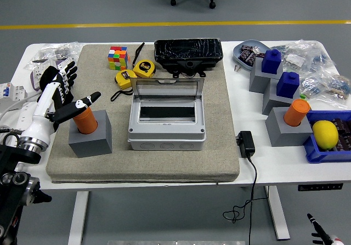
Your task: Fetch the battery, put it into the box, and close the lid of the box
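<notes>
The lower end of the battery goes out of sight in the grey block, so the battery will come loose and leave a round hollow when the robot lifts it.
The battery is an orange cylinder standing upright in a grey block at the left of the grey mat. My left hand is beside it on the left, fingers spread, with the thumb lying across the battery's top; it does not grip it. The box is grey and sits mid-mat, its clear lid standing open at the back. A small part of my right hand shows at the bottom right corner, below the table.
Behind the box are a black case, two yellow tape measures, and a Rubik's cube. At the right stand grey blocks with blue pieces, a second orange cylinder, a lemon in a blue bin, and a black adapter.
</notes>
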`<act>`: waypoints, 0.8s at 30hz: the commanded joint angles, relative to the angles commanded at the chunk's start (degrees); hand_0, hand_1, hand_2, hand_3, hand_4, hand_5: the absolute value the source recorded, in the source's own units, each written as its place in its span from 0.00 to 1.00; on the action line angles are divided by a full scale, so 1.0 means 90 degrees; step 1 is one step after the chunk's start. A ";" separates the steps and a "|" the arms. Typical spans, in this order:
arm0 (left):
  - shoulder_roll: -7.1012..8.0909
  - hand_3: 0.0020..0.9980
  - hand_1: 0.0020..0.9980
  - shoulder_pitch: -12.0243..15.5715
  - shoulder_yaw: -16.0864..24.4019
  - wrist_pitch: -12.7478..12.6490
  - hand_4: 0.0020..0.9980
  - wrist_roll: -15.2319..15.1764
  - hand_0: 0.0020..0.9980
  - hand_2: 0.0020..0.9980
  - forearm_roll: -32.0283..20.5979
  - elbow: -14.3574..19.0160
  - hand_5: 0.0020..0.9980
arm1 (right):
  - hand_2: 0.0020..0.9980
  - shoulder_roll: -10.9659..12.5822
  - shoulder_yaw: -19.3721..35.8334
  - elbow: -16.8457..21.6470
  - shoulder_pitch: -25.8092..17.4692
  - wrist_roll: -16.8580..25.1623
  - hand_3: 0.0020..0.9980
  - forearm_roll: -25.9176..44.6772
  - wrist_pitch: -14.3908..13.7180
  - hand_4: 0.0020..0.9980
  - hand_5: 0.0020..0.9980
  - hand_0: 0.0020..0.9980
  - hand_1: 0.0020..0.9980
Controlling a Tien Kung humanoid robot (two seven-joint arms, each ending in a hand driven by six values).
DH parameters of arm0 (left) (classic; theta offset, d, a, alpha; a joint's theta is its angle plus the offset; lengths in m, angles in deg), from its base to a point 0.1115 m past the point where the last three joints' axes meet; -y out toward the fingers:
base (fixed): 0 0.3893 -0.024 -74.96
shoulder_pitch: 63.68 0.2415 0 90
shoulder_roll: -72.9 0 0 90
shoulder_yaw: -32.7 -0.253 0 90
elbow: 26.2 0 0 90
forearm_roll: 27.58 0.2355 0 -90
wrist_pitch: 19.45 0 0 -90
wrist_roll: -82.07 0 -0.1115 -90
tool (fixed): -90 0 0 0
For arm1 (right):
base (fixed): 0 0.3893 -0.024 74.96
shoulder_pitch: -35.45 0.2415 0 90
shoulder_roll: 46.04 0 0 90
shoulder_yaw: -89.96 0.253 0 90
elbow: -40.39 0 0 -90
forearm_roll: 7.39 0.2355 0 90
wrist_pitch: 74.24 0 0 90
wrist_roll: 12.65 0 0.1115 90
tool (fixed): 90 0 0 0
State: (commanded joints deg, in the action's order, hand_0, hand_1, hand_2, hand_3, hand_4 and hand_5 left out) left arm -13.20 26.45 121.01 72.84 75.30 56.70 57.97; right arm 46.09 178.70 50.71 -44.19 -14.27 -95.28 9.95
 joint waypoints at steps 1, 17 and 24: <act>0.0000 1.00 1.00 0.0008 0.0002 -0.0003 1.00 -0.0011 1.00 1.00 -0.0012 -0.0006 0.27 | 0.81 0.0000 -0.0003 0.0000 0.0001 0.0000 0.81 0.0000 0.0001 1.00 1.00 1.00 0.88; -0.0056 1.00 1.00 0.0261 -0.0293 -0.0124 1.00 -0.0428 1.00 1.00 -0.0876 -0.0145 0.28 | 0.81 -0.0012 -0.0065 0.0000 0.0030 -0.0003 0.81 0.0050 0.0019 1.00 1.00 0.99 0.88; -0.0066 1.00 1.00 0.0288 -0.0486 -0.0223 1.00 -0.0513 1.00 1.00 -0.0945 -0.0266 0.28 | 0.81 -0.0013 -0.0069 0.0000 0.0041 -0.0006 0.81 0.0060 0.0024 1.00 1.00 0.99 0.88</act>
State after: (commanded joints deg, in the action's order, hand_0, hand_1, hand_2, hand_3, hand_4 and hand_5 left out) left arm -13.79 29.05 116.63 70.83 70.68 48.19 55.58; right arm 45.97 178.08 50.71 -43.83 -14.32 -94.73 10.17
